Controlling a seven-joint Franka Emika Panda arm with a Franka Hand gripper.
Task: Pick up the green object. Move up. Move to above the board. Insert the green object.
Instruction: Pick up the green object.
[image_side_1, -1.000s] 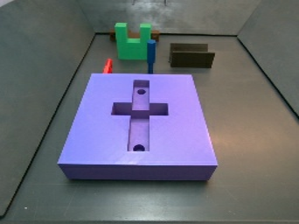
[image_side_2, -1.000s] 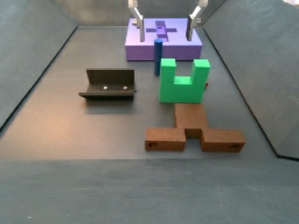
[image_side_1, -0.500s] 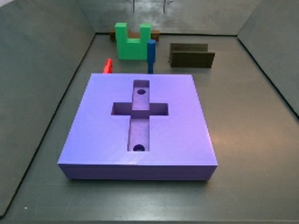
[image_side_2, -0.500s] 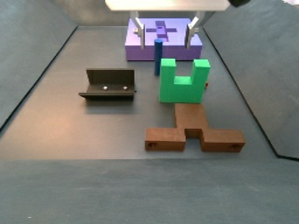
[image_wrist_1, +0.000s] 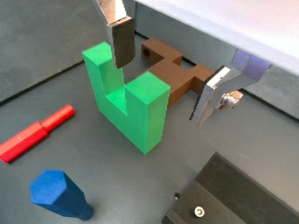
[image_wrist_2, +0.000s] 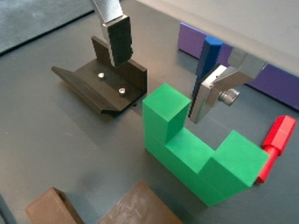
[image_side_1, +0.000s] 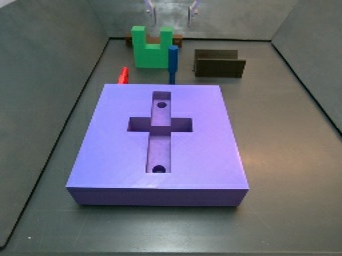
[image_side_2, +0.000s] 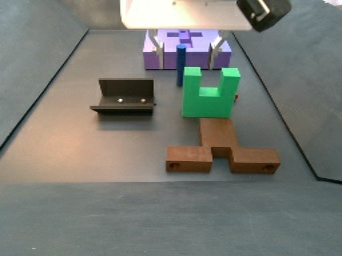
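Observation:
My gripper will insert the green object (image_side_1: 152, 55), and the green object will sink in with its prongs above, because its straight base fits the hollow's crosswise arm (image_side_1: 160, 125).
The green object (image_side_1: 151, 43) stands upright on the floor beyond the board's far end, prongs up; it also shows in a side view (image_side_2: 210, 92) and in both wrist views (image_wrist_1: 128, 101) (image_wrist_2: 193, 144). The board (image_side_1: 160, 138) is a large purple slab with a cross-shaped recess (image_side_2: 187, 50). My gripper (image_wrist_1: 163, 68) hangs above the green object, open and empty, its fingers (image_wrist_2: 117, 39) spread either side over one prong and not touching it. In a side view the gripper (image_side_2: 187, 42) shows high up, above the block.
A blue stick (image_side_1: 173, 60) stands next to the green object. A red stick (image_side_1: 123, 75) lies by the board. The fixture (image_side_2: 126, 97) stands to one side. A brown piece (image_side_2: 223, 150) lies on the floor by the green object.
My gripper has come down towards the green object, still open. The pieces have not moved.

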